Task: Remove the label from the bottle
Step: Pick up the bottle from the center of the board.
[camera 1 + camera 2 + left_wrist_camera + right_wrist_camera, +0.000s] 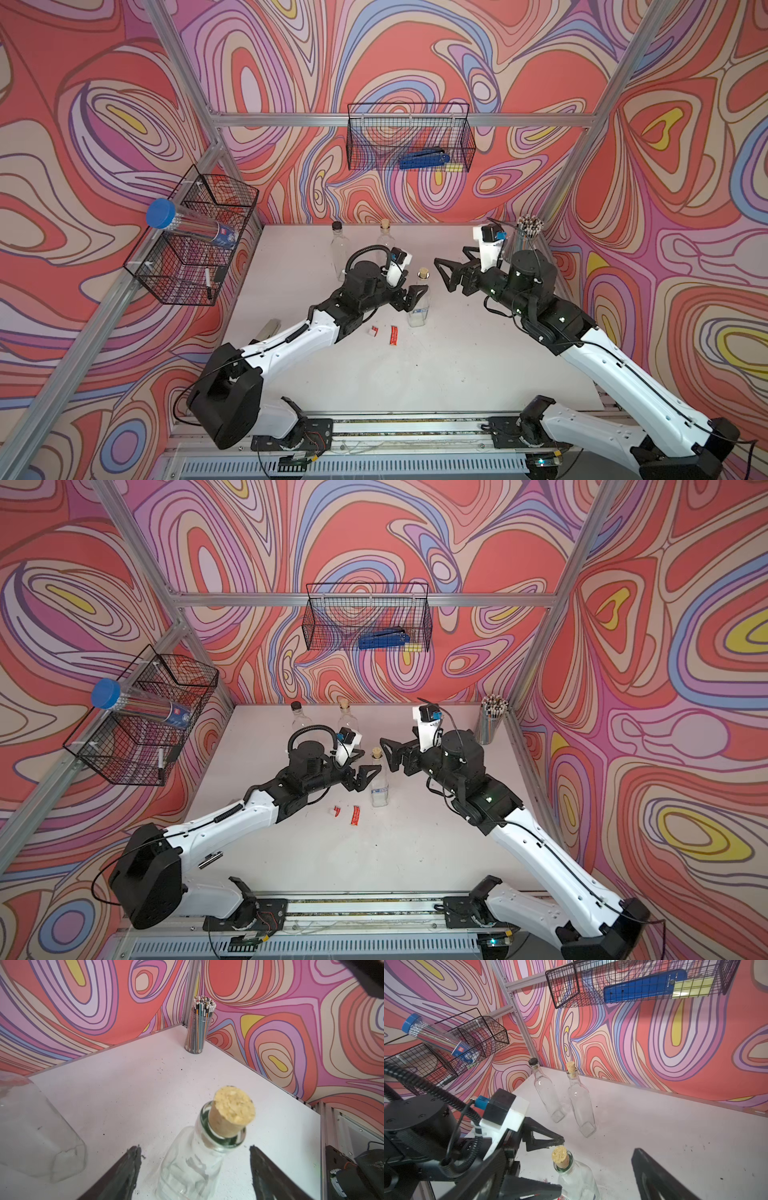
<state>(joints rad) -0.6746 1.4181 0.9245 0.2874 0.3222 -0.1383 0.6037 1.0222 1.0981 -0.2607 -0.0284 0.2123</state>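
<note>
I should take the bottle [418, 314], which stands loose between my open grippers, by its neck [422, 281] with my left gripper and tilt it before my right gripper reaches the label.
A clear glass bottle [418, 303] [380, 785] with a cork [232, 1111] stands upright mid-table. It bears a small pale label with blue print [417, 310]. Two red-and-white label scraps [393, 335] [373, 330] lie on the table just in front of it, to its left. My left gripper [414, 298] [195, 1148] is open and straddles the bottle's shoulder, with a gap on each side. My right gripper [441, 274] [386, 752] hangs wide open just right of the cork, touching nothing. One of its fingers [652, 1172] shows beside the bottle [577, 1180].
Two empty glass bottles [338, 253] [384, 245] stand at the back. A cup of pencils [525, 237] fills the back right corner. Wire baskets [411, 137] [195, 245] hang on the back and left walls. A flat metal tool [268, 328] lies near the left edge.
</note>
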